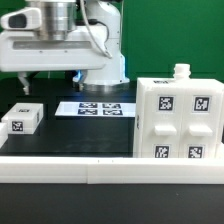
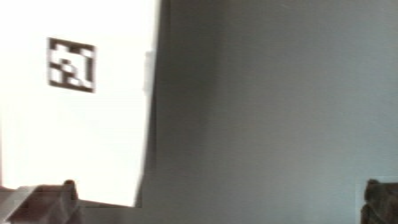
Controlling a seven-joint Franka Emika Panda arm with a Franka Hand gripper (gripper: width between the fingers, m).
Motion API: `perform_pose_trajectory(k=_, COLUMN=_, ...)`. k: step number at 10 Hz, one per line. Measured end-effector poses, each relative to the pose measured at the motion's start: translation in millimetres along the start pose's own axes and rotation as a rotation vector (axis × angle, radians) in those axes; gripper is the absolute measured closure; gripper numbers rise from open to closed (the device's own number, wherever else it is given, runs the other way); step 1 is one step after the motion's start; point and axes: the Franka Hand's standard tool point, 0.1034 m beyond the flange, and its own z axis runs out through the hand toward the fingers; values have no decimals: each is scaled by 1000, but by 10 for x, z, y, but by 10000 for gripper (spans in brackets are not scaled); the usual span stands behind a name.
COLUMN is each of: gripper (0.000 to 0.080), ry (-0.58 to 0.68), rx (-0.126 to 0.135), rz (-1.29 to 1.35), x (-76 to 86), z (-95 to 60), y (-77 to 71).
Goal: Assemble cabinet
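The white panel (image 1: 23, 117) will go down over a small knob (image 1: 181, 72) and hide it when I lower the panel, because the knob sticks up from the cabinet body.
The cabinet body (image 1: 178, 120) is a large white box standing at the exterior view's right, with several marker tags on its front and a small knob (image 1: 181, 70) on top. A small white panel (image 1: 22, 120) with marker tags lies at the exterior view's left. My gripper (image 1: 50, 82) hangs above the table at the upper left, higher than the panel and apart from it. It is open and empty. In the wrist view a white panel (image 2: 80, 100) with one tag lies below, close to one fingertip (image 2: 50, 203); my gripper (image 2: 215, 200) is spread wide over dark table.
The marker board (image 1: 95, 108) lies flat on the dark table (image 1: 90, 135) behind the middle. A long white rail (image 1: 110, 175) runs along the front edge. The arm's white base (image 1: 105, 40) stands at the back.
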Motion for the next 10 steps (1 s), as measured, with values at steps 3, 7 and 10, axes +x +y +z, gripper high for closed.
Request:
perform_pose_trajectory(k=3, gripper=2, ry=-10, rx=-4, rz=2, x=-129, z=75, y=307)
perform_pose_trajectory(k=7, gripper=2, ry=-37, rx=-10, rz=6, x=-264, z=265, y=513)
perform_pose_trajectory(k=10, gripper=2, ry=-47, rx=-23, rz=2, x=-301, z=422, y=522)
